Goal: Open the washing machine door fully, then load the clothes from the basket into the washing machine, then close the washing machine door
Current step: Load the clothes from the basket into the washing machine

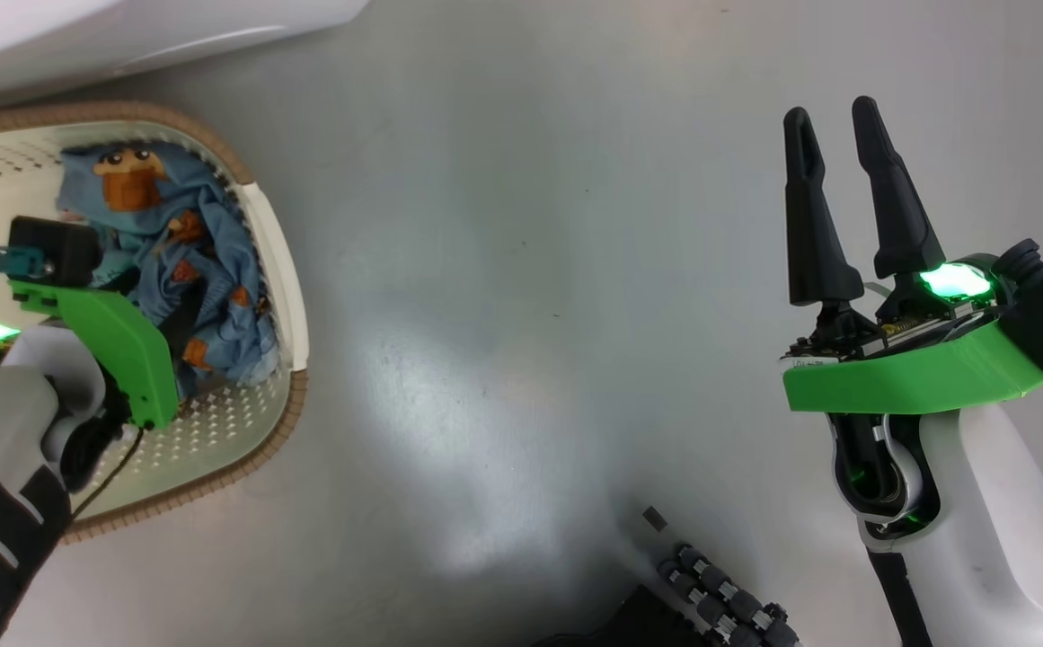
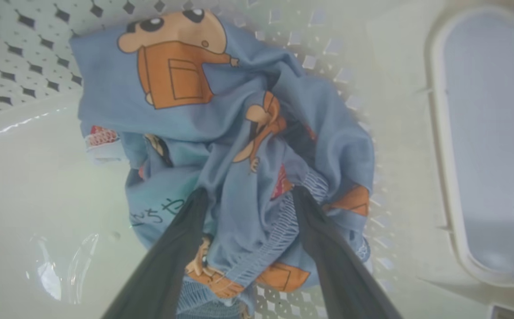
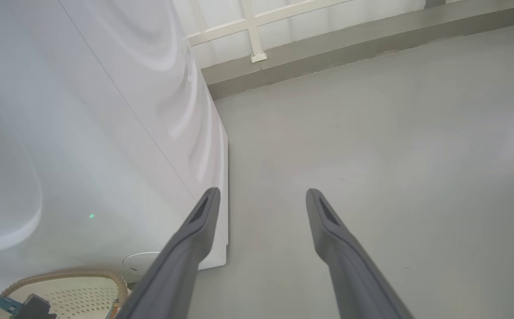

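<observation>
I expect the clothes (image 1: 232, 275) to trail out of the washing machine when I carry them in, because loose folds (image 1: 185, 196) spread far beyond my left gripper.
The cream basket (image 1: 277, 270) with its brown rim stands on the floor at the left. The clothes (image 1: 189, 270), light blue fabric printed with cartoon children in orange, lie bunched inside it. My left arm reaches down into it, and its green wrist mount (image 1: 117, 341) covers only part of the dark fingers. In the left wrist view my left gripper (image 2: 250, 195) is open, with a fold of the clothes (image 2: 239, 146) between its fingers. My right gripper (image 1: 835, 180) hangs open and empty over bare floor. The white washing machine (image 3: 106, 133) stands beside it. A dark sliver at that view's left edge may be the door; I cannot tell.
Grey floor (image 1: 530, 270) stretches between the basket and my right arm. The machine's white corner (image 1: 126, 36) sits just beyond the basket. My dark base (image 1: 710, 611) shows at the bottom. A wall with a grey skirting (image 3: 327, 48) runs behind the machine.
</observation>
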Available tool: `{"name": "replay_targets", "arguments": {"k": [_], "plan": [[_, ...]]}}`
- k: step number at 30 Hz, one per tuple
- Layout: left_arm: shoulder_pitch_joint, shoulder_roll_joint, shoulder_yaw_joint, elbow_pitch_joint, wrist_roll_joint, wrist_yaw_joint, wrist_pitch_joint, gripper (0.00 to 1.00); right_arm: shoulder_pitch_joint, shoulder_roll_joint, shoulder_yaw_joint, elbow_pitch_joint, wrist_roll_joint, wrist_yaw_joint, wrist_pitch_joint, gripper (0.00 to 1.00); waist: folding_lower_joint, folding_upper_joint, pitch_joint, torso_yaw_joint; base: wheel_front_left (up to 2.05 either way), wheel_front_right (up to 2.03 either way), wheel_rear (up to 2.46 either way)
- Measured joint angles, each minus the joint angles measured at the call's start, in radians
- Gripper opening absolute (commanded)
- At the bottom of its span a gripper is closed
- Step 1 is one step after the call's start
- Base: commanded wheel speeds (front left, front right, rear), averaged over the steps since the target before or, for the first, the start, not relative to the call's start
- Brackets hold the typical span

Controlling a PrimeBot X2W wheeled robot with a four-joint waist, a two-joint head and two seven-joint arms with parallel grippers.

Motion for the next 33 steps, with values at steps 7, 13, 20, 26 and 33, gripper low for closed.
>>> {"name": "replay_targets", "arguments": {"k": [7,13,20,26,33], "plan": [[-0.008,0.015,-0.035,-0.023,-0.042,0.0,0.009,1.0,0.007,0.001,0.003,-0.013,0.0,0.0,0.0,1.0,0.0,0.0,0.007,-0.012,0.0,0.0,0.0],[-0.01,0.014,-0.049,-0.033,-0.071,0.0,0.009,0.0,0.015,0.002,0.002,-0.019,0.0,0.0,0.0,1.0,0.0001,0.0,0.002,-0.011,0.0,0.0,0.0],[-0.01,0.005,-0.061,-0.046,-0.11,0.0,-0.02,0.0,0.021,0.002,-0.005,-0.019,-0.002,0.0,0.0,1.0,0.0,0.0,-0.024,0.005,0.0,0.0,0.0],[-0.003,-0.001,-0.061,-0.046,-0.157,0.0,-0.101,0.0,0.02,0.002,-0.016,-0.016,-0.003,0.0,0.0,1.0,0.0,0.0,-0.062,0.028,0.0,0.0,0.0],[0.054,-0.006,-0.054,-0.056,-0.214,0.0,-0.2,0.0,0.02,0.002,-0.031,0.004,-0.007,0.0,0.0,1.0,0.0,0.0,-0.131,0.06,0.0,0.0,0.0]]}}
